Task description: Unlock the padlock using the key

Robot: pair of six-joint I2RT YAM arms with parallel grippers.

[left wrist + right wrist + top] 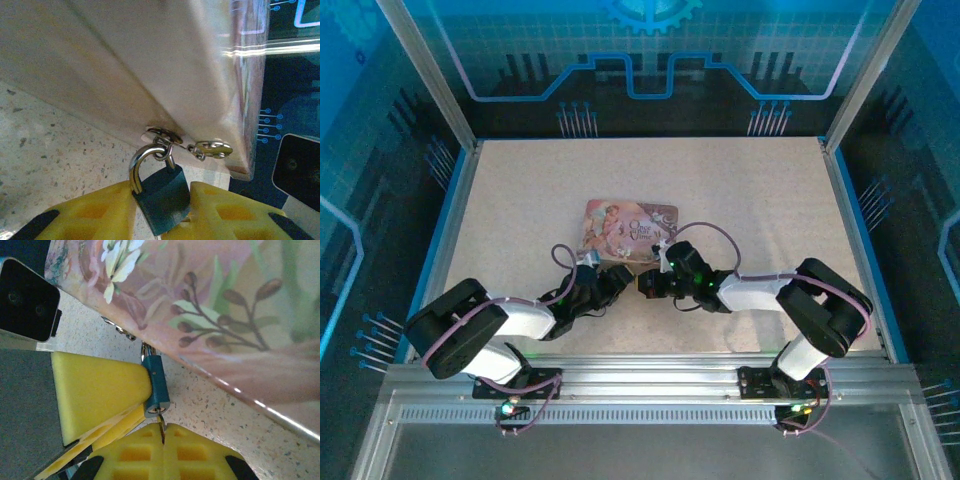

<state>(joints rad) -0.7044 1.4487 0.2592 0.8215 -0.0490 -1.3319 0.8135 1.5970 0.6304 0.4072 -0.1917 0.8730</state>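
Note:
Next, my right gripper lets go of the key, rolls and grips the key before turning it, because my left gripper's yellow finger is crowding my right gripper.
The small dark teal padlock hangs by its silvery shackle from a ring on the pink tin's front wall. My left gripper is shut on the padlock's body, one yellow finger on each side. In the right wrist view the padlock stands on end, keyhole face towards my right gripper. That gripper is shut on the thin silvery key, whose tip touches the keyhole. From above, both grippers meet just in front of the tin, left and right.
The pink illustrated tin lies flat mid-table, right behind both grippers, and looms over them in the wrist views. A small metal clasp dangles beside the shackle ring. The left gripper's yellow finger sits close to my right fingers. Blue rails edge the speckled table.

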